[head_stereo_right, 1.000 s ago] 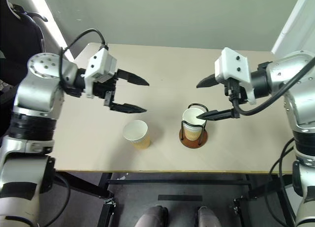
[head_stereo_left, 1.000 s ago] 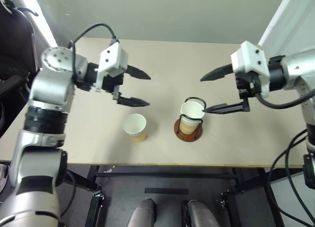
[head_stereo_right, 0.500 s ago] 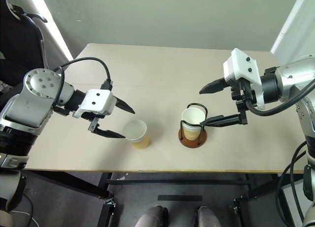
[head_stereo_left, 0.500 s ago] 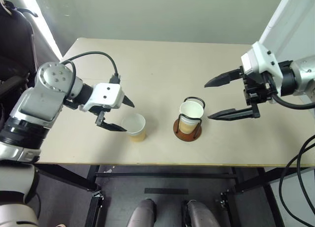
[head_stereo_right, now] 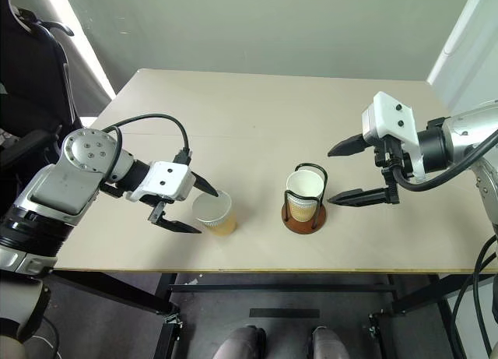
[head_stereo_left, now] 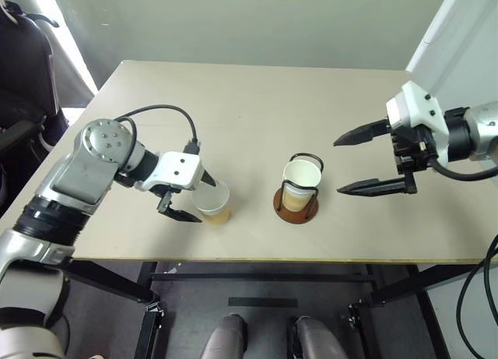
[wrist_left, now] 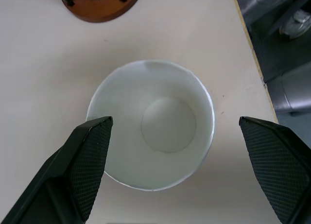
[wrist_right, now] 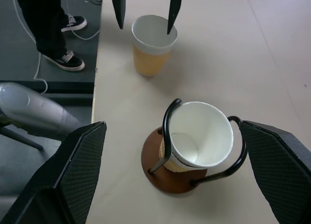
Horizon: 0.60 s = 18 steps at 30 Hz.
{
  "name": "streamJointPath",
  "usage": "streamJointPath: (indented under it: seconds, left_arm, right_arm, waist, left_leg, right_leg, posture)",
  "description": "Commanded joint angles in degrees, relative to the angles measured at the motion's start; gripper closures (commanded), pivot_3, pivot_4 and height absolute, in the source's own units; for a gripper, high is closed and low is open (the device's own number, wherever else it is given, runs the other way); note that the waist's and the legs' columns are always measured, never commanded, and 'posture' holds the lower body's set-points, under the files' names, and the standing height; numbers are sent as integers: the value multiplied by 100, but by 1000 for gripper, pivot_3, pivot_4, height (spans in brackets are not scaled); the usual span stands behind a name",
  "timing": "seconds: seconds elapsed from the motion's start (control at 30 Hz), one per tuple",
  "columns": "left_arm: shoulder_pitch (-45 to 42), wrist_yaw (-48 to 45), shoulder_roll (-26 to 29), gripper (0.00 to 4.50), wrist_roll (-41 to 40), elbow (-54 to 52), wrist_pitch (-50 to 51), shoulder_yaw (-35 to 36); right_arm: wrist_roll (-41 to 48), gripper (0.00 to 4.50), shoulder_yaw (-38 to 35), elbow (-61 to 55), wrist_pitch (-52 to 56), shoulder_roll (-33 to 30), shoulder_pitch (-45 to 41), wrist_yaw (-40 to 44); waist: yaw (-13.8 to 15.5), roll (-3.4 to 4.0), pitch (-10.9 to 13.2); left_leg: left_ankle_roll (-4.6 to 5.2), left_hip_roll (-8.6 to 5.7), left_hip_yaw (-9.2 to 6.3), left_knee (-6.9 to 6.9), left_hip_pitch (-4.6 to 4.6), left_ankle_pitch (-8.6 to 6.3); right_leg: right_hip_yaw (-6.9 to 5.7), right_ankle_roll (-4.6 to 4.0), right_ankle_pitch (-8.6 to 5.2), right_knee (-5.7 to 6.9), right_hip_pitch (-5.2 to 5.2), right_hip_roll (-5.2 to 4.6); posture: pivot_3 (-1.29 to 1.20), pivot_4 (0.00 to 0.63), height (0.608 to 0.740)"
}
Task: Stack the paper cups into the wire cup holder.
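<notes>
The tan paper cup (head_stereo_left: 212, 202) gets smaller toward a narrow base (head_stereo_left: 219, 217), so it should go deep into the cup in the wire holder when I drop it in.
One tan paper cup (head_stereo_left: 215, 206) stands upright and loose near the table's front edge. My left gripper (head_stereo_right: 208, 212) is open, its two black fingers either side of that cup's rim; in the left wrist view the cup (wrist_left: 153, 124) sits between the fingers (wrist_left: 82, 170) without clear contact. Another paper cup (head_stereo_left: 302, 176) rests slightly tilted in the wire cup holder (head_stereo_left: 296, 209), a black wire frame on a brown disc. My right gripper (head_stereo_left: 338, 167) hangs open to the right of the holder, apart from it. The right wrist view shows the holder (wrist_right: 167, 119) and the loose cup (wrist_right: 153, 44).
The beige table (head_stereo_left: 257, 102) ends just in front of both cups. A dark chair (head_stereo_left: 23, 55) stands off its left side and a white panel (head_stereo_left: 459, 24) rises at the right. A person's dark trousers and sneakers (wrist_right: 63, 61) show beside the table.
My left gripper has come down from above the table to the loose cup and now straddles its rim. The right gripper has drawn back a little to the right of the holder.
</notes>
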Motion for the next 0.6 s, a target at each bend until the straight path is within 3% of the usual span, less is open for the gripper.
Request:
streamJointPath:
  seconds: [0.03, 0.1, 0.43, 0.6]
  left_arm:
    - [-42, -133, -120, 379, 228, 109, -171, -2]
    - [-61, -129, -182, 819, 335, 204, -253, -5]
    - [-170, -206, -419, 4443, 494, 523, -413, 73]
    - [-217, -240, -444, 4483, 466, 536, -388, 95]
  right_arm:
    - [103, 0, -237, -130, -94, -103, 48, -82]
    - [91, 0, -255, -133, -128, -121, 108, -99]
    - [7, 0, -435, 272, -593, -195, 500, -123]
    - [-249, 0, -284, 706, -1077, -367, 584, 39]
  waist:
    - [1, 0, 0]
    - [-1, 0, 0]
    - [3, 0, 0]
    - [6, 0, 0]
  left_leg:
    - [0, 0, 0, 0, 0, 0]
    - [0, 0, 0, 0, 1, 0]
    - [2, 0, 0, 4, -1, -1]
    - [2, 0, 0, 4, -1, -1]
  right_leg:
    - [0, 0, 0, 0, 0, 0]
    - [0, 3, 2, 1, 0, 0]
    - [0, 23, 14, 1, 0, 0]
    - [0, 36, 21, 2, 0, 0]
  posture:
    - [0, 150, 740]
    - [0, 150, 740]
    - [0, 150, 740]
    - [0, 150, 740]
